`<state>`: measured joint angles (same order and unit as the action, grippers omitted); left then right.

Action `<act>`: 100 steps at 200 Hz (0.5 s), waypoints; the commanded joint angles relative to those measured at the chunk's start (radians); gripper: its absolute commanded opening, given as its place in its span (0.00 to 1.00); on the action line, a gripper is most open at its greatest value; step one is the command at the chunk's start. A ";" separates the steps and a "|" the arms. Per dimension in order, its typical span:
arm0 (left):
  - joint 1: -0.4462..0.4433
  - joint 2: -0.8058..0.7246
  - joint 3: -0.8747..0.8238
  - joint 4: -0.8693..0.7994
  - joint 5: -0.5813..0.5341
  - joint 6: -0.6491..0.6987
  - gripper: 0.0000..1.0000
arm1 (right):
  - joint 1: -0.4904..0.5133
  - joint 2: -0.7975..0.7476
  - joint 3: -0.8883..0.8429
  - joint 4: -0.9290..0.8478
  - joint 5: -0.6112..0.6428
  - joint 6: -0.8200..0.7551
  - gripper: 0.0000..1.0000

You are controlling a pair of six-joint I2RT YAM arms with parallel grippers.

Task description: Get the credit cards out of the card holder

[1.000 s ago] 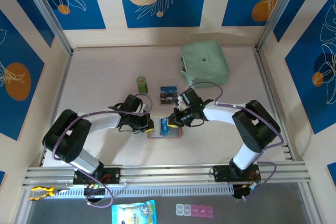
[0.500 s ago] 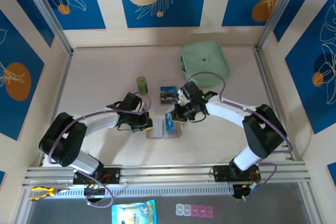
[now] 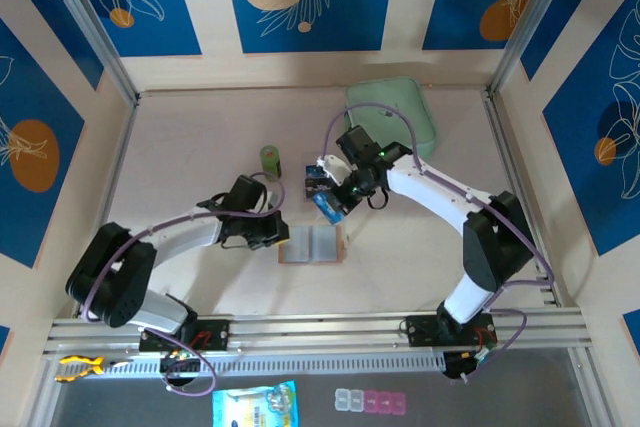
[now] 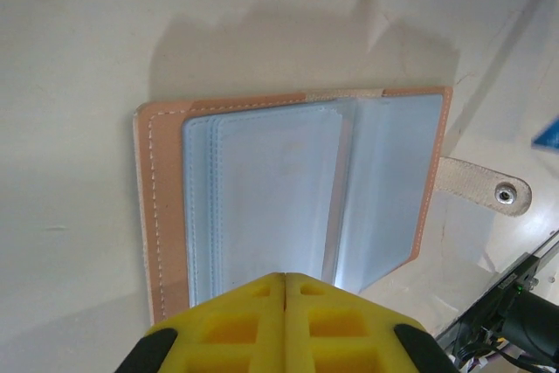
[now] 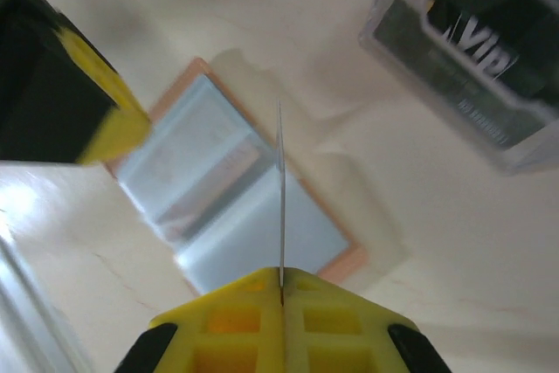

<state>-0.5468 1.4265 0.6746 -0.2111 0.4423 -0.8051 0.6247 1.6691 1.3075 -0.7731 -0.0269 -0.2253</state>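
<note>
The blue credit card (image 3: 327,209) is hanging free of the card holder's pockets, so my right gripper keeps going toward the clear box (image 3: 315,179) and will let the card go there.
The card holder (image 3: 312,244) lies open on the table, tan-pink with grey-clear pockets (image 4: 271,198) and a snap tab (image 4: 485,188). My left gripper (image 3: 276,237) is shut, its tips (image 4: 286,279) hovering over the holder's left edge. A bright blue credit card (image 3: 325,203) is pinched in my shut right gripper (image 3: 333,199), which hangs above and behind the holder. That card appears edge-on (image 5: 281,189) between the right gripper's (image 5: 281,282) jaws, with the card holder (image 5: 227,207) below it. More credit cards with dark print lie in a clear box (image 3: 318,177).
The clear box (image 5: 472,50) sits just beyond the holder. A green cylinder (image 3: 270,159) stands behind the left gripper. A mint-green zip pouch (image 3: 400,107) lies at the back, partly covered by the right arm. Walls enclose the table on three sides.
My right gripper has pulled the blue card out of the holder and carried it up and back toward the clear box. The left gripper stayed at the holder's left side.
</note>
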 commanded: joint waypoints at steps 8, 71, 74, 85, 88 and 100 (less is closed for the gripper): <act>0.019 -0.053 -0.035 -0.023 -0.019 0.014 0.06 | 0.006 0.071 0.112 -0.170 0.140 -0.343 0.00; 0.047 -0.145 -0.091 -0.030 -0.029 0.006 0.07 | -0.024 0.225 0.408 -0.283 0.210 -0.617 0.00; 0.048 -0.149 -0.092 -0.031 -0.031 0.006 0.07 | -0.026 0.232 0.421 -0.286 0.212 -0.625 0.00; 0.054 -0.158 -0.095 -0.033 -0.031 0.008 0.08 | -0.031 0.263 0.470 -0.298 0.224 -0.649 0.00; 0.055 -0.159 -0.095 -0.033 -0.030 0.009 0.08 | -0.032 0.272 0.485 -0.300 0.226 -0.655 0.00; 0.060 -0.157 -0.093 -0.036 -0.024 0.011 0.08 | -0.036 0.302 0.537 -0.302 0.220 -0.672 0.00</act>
<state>-0.5053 1.2873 0.5922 -0.2256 0.4252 -0.8051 0.6003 1.9175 1.7531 -1.0145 0.1772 -0.7895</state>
